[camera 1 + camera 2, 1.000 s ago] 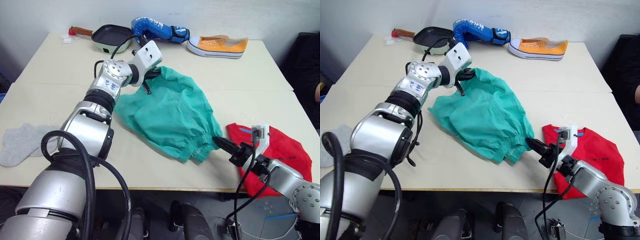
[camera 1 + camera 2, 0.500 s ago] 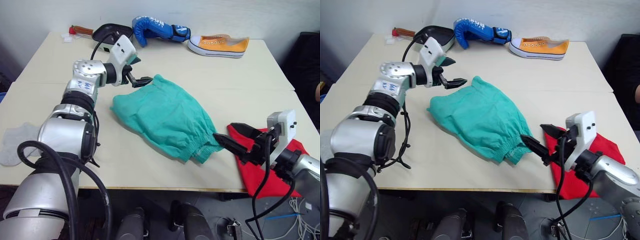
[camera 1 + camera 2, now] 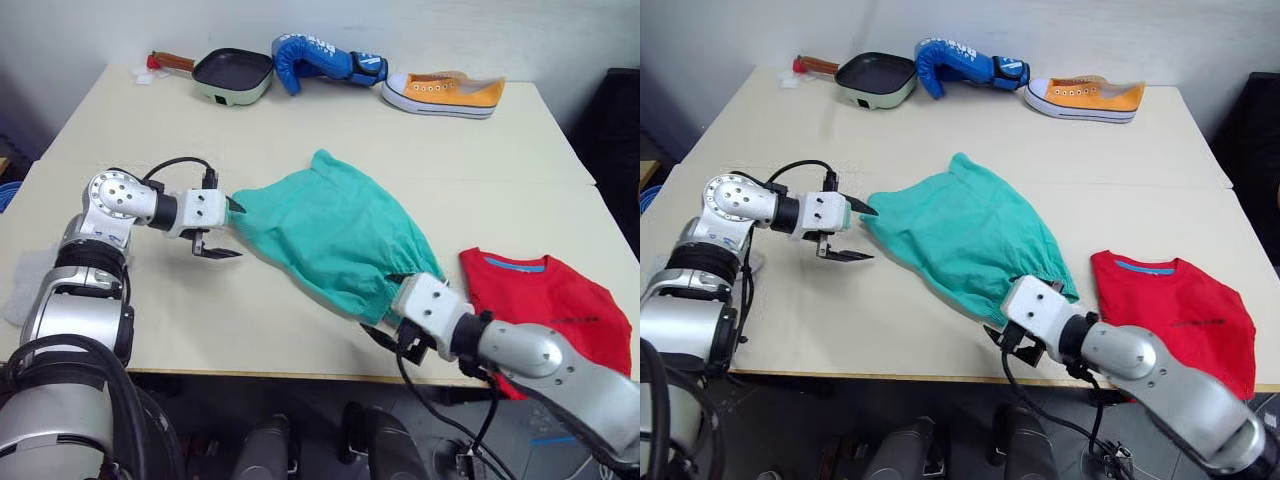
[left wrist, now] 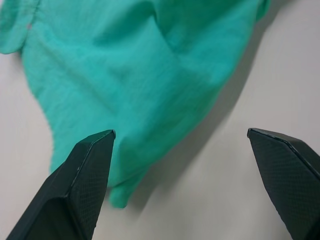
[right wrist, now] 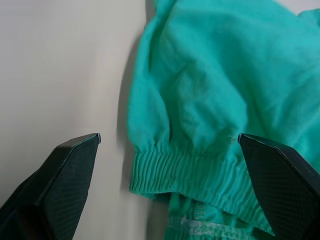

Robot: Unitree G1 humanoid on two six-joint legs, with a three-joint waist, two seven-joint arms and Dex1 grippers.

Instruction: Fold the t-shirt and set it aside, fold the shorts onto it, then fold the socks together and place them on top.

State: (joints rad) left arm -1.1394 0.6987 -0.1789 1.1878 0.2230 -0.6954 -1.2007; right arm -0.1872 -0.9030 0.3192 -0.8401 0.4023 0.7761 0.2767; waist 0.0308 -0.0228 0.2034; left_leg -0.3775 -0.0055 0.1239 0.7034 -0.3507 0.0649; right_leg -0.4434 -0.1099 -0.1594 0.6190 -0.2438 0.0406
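The waistband end of the teal shorts is made narrow by tight gathers (image 3: 398, 262), so the elastic edge (image 3: 422, 264) will stay bunched up when I fold the shorts over.
The teal shorts (image 3: 330, 235) lie crumpled in the middle of the table, gathered waistband (image 5: 200, 172) toward the front edge. My left gripper (image 3: 228, 230) is open at the shorts' left edge, one fingertip (image 4: 95, 150) over the cloth, holding nothing. At the front edge my right gripper (image 3: 1002, 340) is also open, its fingers standing wide on either side of the waistband corner. The red t-shirt (image 3: 545, 305) lies folded at the front right. A light grey sock (image 3: 18, 295) peeks out at the far left, mostly hidden behind my left arm.
Along the far edge sit a small pan (image 3: 233, 75), a blue boxing glove (image 3: 325, 58) and an orange sneaker (image 3: 445, 92). Bare table (image 3: 150, 310) lies between the sock and the shorts.
Both grippers have opened and let go of the shorts. The left arm swung from the shorts' far edge to their left side. The right arm moved from beside the t-shirt to the waistband.
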